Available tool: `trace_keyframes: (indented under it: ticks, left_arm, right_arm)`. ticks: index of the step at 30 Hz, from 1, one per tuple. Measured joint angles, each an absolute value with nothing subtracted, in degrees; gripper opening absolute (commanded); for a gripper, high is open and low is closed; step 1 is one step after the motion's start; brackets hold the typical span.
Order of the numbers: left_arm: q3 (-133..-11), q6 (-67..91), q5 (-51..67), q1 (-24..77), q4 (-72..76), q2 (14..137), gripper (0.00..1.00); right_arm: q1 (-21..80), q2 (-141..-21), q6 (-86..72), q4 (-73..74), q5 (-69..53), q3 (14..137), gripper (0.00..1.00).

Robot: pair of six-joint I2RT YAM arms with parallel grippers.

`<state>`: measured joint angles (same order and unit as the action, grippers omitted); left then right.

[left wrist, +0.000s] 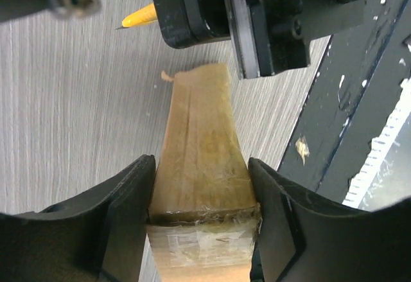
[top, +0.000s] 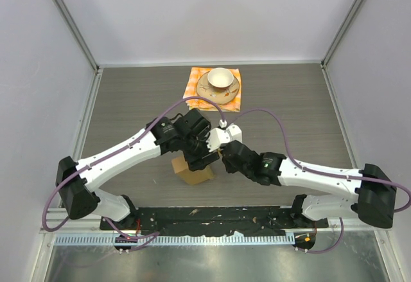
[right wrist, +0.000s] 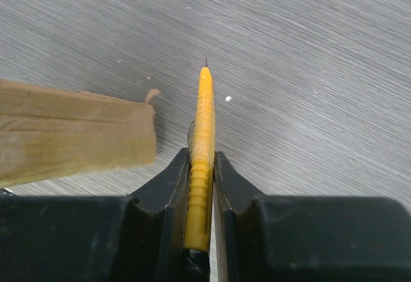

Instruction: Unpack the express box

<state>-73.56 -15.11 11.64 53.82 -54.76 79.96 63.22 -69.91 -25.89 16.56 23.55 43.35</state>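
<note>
The ends of the box's taped edge [left wrist: 204, 218] are covered by my left gripper's fingers, so my left gripper should hold the box farther back [left wrist: 205, 272] before the cutter moves in.
The express box [top: 192, 170] is a small brown cardboard box with clear tape, standing on edge on the grey table near the front. My left gripper [top: 200, 155] is shut on it; in the left wrist view the box [left wrist: 199, 134] sits clamped between both fingers [left wrist: 128, 218]. My right gripper [top: 225, 156] is shut on a yellow cutter [right wrist: 204, 115], its thin blade tip pointing away. The cutter lies just beside the box's end [right wrist: 77, 131], apart from it. The cutter tip also shows in the left wrist view [left wrist: 138, 17].
An orange checkered cloth [top: 234, 99] lies at the back middle with a saucer [top: 207, 92] and a white cup [top: 220, 77] on it. A black base strip [top: 212, 216] runs along the near edge. White walls enclose the table on three sides.
</note>
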Motion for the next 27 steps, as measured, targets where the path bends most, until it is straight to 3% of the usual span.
trace_keyframes:
  ticks: [3,15,27]
  left_arm:
    - [-74.87,-14.52,10.85,55.61,-52.71,81.62,0.87]
    - [-77.19,-13.87,10.66,58.02,-49.56,83.81,0.99]
    - [-72.93,-13.61,4.01,57.69,-51.77,79.05,1.0]
  right_arm:
    - [62.7,-66.24,-25.87,19.88,25.43,42.28,0.01]
    - [62.24,-58.15,-26.57,22.35,27.4,38.46,0.01]
    - [62.26,-55.31,-27.2,22.57,28.23,38.22,0.01]
